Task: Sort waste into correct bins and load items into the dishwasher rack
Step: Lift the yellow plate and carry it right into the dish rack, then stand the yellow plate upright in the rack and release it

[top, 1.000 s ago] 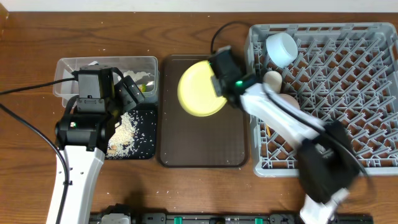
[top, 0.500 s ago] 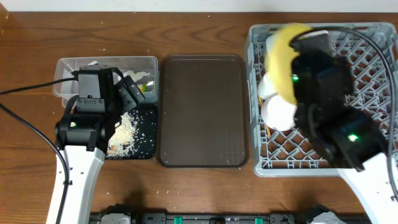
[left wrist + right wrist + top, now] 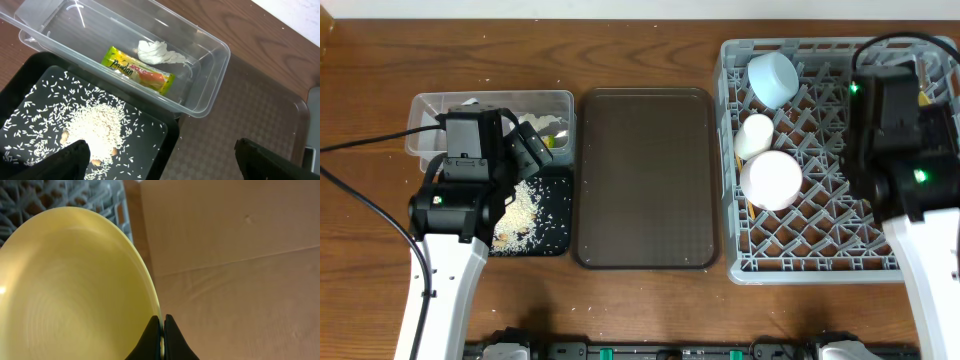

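Note:
My right gripper should keep carrying the yellow plate on edge [image 3: 75, 287] to the rack's pegs [image 3: 827, 187] beside the pale bowl and release the plate there, because those pegs are free.
My right gripper [image 3: 162, 330] is shut on the rim of the round yellow plate [image 3: 75, 290] and holds it on edge over the right side of the grey dishwasher rack [image 3: 820, 262]. In the overhead view the arm hides most of the plate. In the rack are a light blue bowl [image 3: 772, 77], a small white cup [image 3: 755, 135] and an upturned pale bowl [image 3: 772, 180]. My left gripper [image 3: 165, 165] is open and empty above the black tray [image 3: 30, 80] of rice [image 3: 95, 130]. The clear tub [image 3: 215, 75] holds the yellow-green wrapper [image 3: 137, 71] and the tissue [image 3: 157, 51]. I cannot make out the chopsticks.
The dark brown serving tray [image 3: 645, 180] lies between the bins and the rack. The two bins sit at the left, the clear tub [image 3: 430, 110] behind the black tray [image 3: 555, 235]. A black cable [image 3: 360, 145] runs off to the left.
The right arm has carried the yellow plate from above the brown tray rightward to over the rack's right side. The left arm has not moved.

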Robot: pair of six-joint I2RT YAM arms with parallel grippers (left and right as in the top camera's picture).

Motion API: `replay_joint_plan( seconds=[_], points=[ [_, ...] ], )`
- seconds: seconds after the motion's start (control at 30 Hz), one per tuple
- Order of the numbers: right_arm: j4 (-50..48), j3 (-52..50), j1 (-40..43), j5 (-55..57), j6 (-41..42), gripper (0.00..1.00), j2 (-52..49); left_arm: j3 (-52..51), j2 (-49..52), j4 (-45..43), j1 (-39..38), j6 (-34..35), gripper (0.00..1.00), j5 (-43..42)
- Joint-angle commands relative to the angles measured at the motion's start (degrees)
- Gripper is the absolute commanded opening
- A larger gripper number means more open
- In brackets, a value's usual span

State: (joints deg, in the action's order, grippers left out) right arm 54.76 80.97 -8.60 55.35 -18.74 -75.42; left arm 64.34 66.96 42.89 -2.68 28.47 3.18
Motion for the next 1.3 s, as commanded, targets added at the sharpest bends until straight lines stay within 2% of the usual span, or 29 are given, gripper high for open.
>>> replay_joint_plan(
  seconds=[0.0,0.2,0.43,0.77,0.9,1.07,1.13,1.27],
  points=[
    [-0.20,-0.42,0.94,1.16,-0.83,0.01,-4.09,0.72,-0.24,-0.02,0.24,-0.35,0.95,0.28],
    [-0.55,-0.42,0.68,0.11,-0.83,0.01,-12.15,0.72,-0.24,-0.02,0.24,-0.35,0.95,0.31],
    [-2.23,-0.42,-0.11,-7.82,-0.83,0.01,-18.86,0.72,-0.24,-0.02,0.24,-0.35,0.95,0.28],
    [-5.99,-0.42,-0.09,-24.79,-0.81,0.01,-20.50,0.72,-0.24,-0.02,0.24,-0.35,0.95,0.28],
    [-6.14,-0.42,-0.09,-26.73,-0.81,0.03,-20.50,0.72,-0.24,-0.02,0.24,-0.35,0.95,0.31],
    [-6.10,-0.42,-0.09,-28.00,-0.79,0.18,-20.50,0.72,-0.24,-0.02,0.24,-0.35,0.95,0.31],
    [-6.10,-0.42,-0.09,-28.06,-0.55,0.28,-20.50,0.72,-0.24,-0.02,0.24,-0.35,0.95,0.31],
    [-6.21,-0.42,-0.11,-28.85,-0.55,0.57,-20.50,0.72,-0.24,-0.02,0.24,-0.35,0.95,0.31]
  ],
)
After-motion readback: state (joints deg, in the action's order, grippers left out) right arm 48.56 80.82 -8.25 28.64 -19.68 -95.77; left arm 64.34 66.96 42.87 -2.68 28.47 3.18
